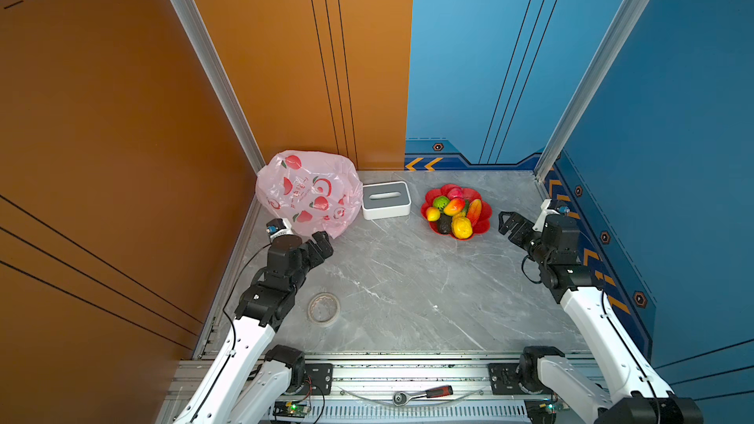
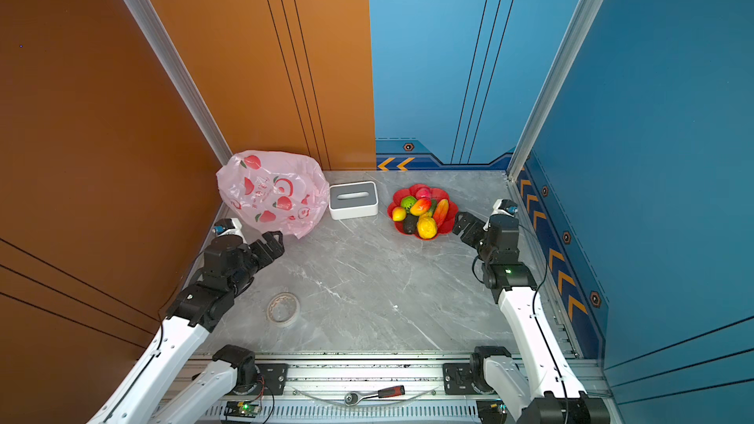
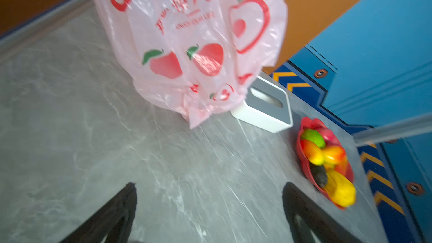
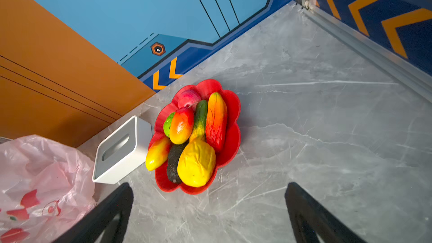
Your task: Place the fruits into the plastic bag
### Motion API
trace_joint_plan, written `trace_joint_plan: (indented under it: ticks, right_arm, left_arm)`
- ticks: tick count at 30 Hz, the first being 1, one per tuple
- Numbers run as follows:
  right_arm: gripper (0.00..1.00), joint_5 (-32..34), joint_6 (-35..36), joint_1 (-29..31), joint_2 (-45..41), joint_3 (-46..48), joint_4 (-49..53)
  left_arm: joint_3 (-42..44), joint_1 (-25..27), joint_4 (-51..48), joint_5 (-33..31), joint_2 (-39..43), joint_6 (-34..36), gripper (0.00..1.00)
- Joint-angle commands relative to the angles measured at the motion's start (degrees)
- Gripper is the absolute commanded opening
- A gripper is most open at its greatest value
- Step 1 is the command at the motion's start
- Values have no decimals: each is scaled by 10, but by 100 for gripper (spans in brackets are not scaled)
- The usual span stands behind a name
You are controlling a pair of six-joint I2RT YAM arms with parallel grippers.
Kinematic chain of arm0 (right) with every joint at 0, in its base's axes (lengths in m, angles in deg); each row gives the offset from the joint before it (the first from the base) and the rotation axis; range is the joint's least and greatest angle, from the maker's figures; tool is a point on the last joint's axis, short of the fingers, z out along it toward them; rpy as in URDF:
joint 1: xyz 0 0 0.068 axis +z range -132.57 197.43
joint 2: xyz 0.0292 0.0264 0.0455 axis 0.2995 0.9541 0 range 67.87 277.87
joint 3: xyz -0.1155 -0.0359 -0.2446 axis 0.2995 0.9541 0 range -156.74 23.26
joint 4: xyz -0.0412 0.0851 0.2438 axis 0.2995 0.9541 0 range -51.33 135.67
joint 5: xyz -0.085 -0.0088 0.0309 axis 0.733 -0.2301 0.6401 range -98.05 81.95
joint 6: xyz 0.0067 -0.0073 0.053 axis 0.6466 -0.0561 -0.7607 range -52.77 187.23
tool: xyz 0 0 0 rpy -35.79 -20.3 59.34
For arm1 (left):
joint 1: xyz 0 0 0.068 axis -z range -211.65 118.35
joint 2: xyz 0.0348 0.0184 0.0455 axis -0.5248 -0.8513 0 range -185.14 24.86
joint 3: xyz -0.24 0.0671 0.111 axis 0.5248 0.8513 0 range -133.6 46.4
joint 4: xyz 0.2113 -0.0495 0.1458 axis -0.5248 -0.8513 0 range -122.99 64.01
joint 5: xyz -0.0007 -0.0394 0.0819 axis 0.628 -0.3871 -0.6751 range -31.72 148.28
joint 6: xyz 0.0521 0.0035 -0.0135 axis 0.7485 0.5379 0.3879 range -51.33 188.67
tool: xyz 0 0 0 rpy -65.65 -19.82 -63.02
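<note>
The plastic bag is in the corner far from the fruits, so next my left gripper grabs the bag's edge beside the tissue box and brings it over.
The fruits lie piled in a red flower-shaped dish at the back right of the table: yellow-red mango shapes, a green round one, a dark avocado and a pink-red one. The plastic bag, pale pink with red apples, sits crumpled in the back left corner. My left gripper hovers open just in front of the bag's near edge, nothing between its fingers. To the right of the dish my right gripper is open and empty, facing the fruits.
A white-and-grey tissue box stands between bag and dish. A tape roll lies on the grey marble table near the left arm. A red-handled ratchet rests on the front rail. Orange and blue walls close in the back and sides.
</note>
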Motion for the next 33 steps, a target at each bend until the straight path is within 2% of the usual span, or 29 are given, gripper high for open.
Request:
trace_joint_plan:
  ticks: [1,5,8,11,15,24,33]
  right_arm:
    - [100,-28,11,6,-2,-32,78]
    - [100,-38,4,17,-1,-36,89]
    - [100,-47,-10,28,7,-36,83]
    - [100,-52,-17,43,16,-42,81]
    - [100,-49,-18,61,21,-50,83]
    - [100,-56,-12,69,34,-54,88]
    - [100,-71,-13,70,74,-57,88]
  left_arm:
    - [-37,54,-67,35,15,-25,98]
    - [-90,118,-111,-12,14,-2,98]
    - [-130,127,-137,-58,-1,31,98]
    - [-163,106,-172,-82,-45,52,98]
    - [-235,52,-210,-27,-150,84,98]
    - [-307,12,-213,9,-310,151,98]
    - [-365,6,-217,-47,-431,268,98]
